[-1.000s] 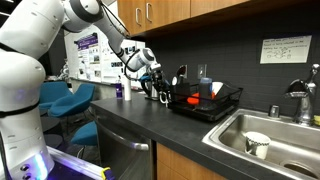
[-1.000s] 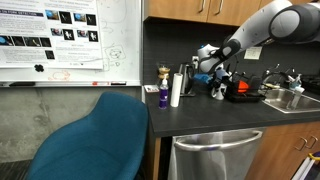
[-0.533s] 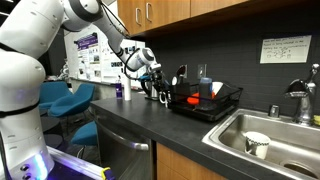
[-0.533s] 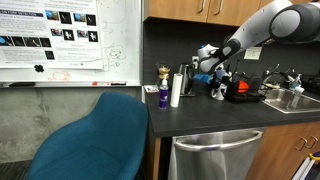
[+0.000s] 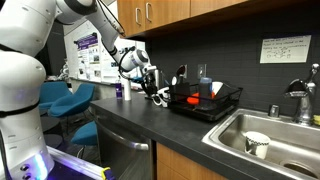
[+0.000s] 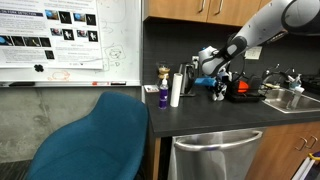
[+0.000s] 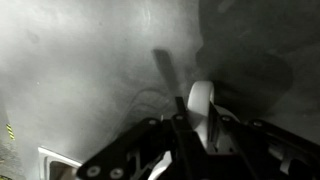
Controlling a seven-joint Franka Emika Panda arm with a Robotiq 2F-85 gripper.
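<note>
The white object (image 5: 159, 100) is clear of the black dish rack, so my gripper should now go toward the white cylinder and let go on the open counter (image 6: 195, 106) beside it.
In the wrist view my gripper (image 7: 201, 125) is shut on a white rounded object (image 7: 200, 100), whose top sticks out past the dark fingers. This object is a white mug, held by its handle. Behind it lies the dark countertop with shadows on it. In both exterior views the gripper (image 5: 150, 82) (image 6: 215, 82) hangs low over the black counter, just beside the black dish rack (image 5: 225, 108) (image 6: 250, 97). The held object can be made out in those views as a white mug, gripped by its handle.
The rack holds a red item (image 5: 193, 100) and upright utensils. A sink (image 5: 285, 150) with a white cup (image 5: 257, 144) and a faucet (image 5: 303, 100) lies beyond it. A purple bottle (image 6: 164, 96) and a white cylinder (image 6: 175, 88) stand near the counter's end. A blue chair (image 6: 95, 140) is in front.
The jaws have closed onto the white object. The arm's upper links have shifted, and the gripper has moved slightly away from the rack.
</note>
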